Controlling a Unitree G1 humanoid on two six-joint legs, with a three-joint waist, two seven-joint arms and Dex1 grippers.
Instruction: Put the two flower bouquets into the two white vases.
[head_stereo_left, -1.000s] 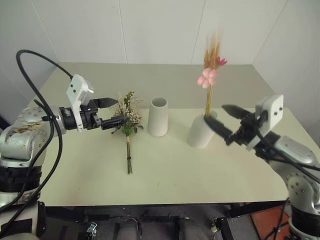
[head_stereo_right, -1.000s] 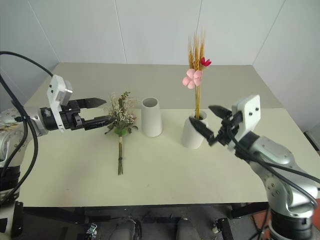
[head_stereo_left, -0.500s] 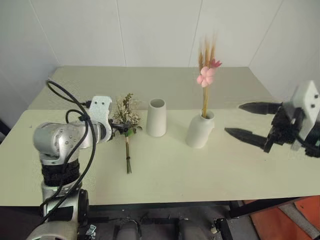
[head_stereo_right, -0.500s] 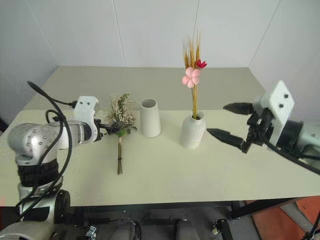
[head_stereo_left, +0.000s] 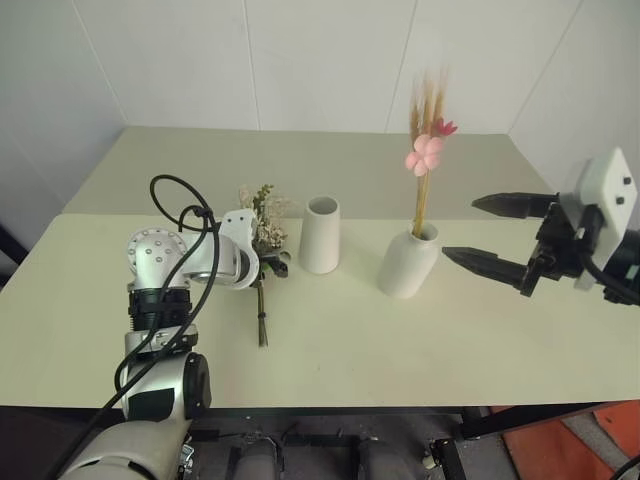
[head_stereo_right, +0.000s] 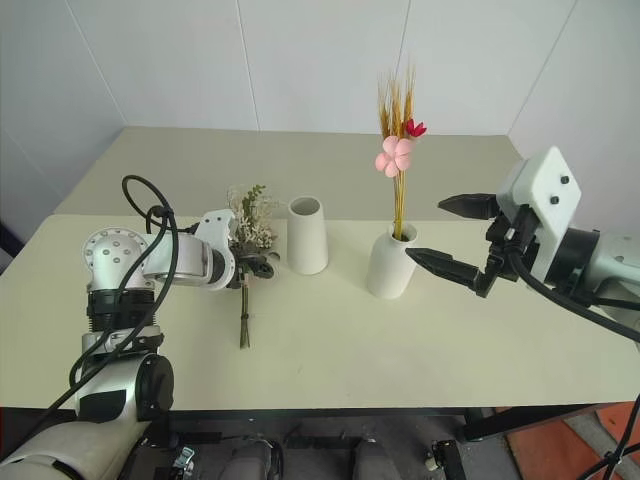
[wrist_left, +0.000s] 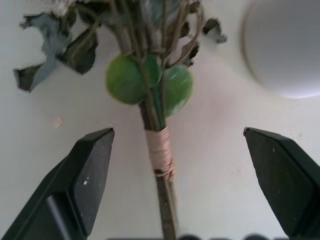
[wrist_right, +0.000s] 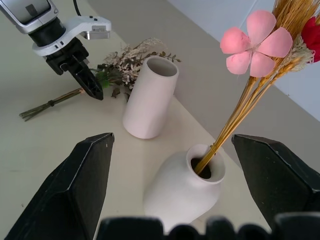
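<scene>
The bushy bouquet (head_stereo_left: 267, 226) will come up as one bundle and keep its blossoms up when the robot lifts it, because the tape (wrist_left: 160, 150) holds the straight stems tightly together.
The bushy bouquet (head_stereo_left: 262, 212) of cream blossoms lies flat on the table, left of the wide-mouthed white vase (head_stereo_left: 320, 235). My left gripper (wrist_left: 177, 131) points down over it, open, one finger on each side of the wrapped stem (wrist_left: 159, 145) without touching it. The slim wheat bouquet (head_stereo_left: 427, 150) with pink flowers stands upright in the narrow-necked white vase (head_stereo_left: 407, 262). My right gripper (head_stereo_left: 460, 229) hovers open and empty to the right of that vase, apart from it.
The pale table (head_stereo_left: 400, 340) has bare room in front of the vases and at the far side. White walls close off the back and right. A black cable (head_stereo_left: 180, 215) loops above my left arm.
My left gripper has swung from level beside the blossoms to pointing down astride the bouquet's stem. My right gripper has drawn back and up, away from the narrow-necked vase.
</scene>
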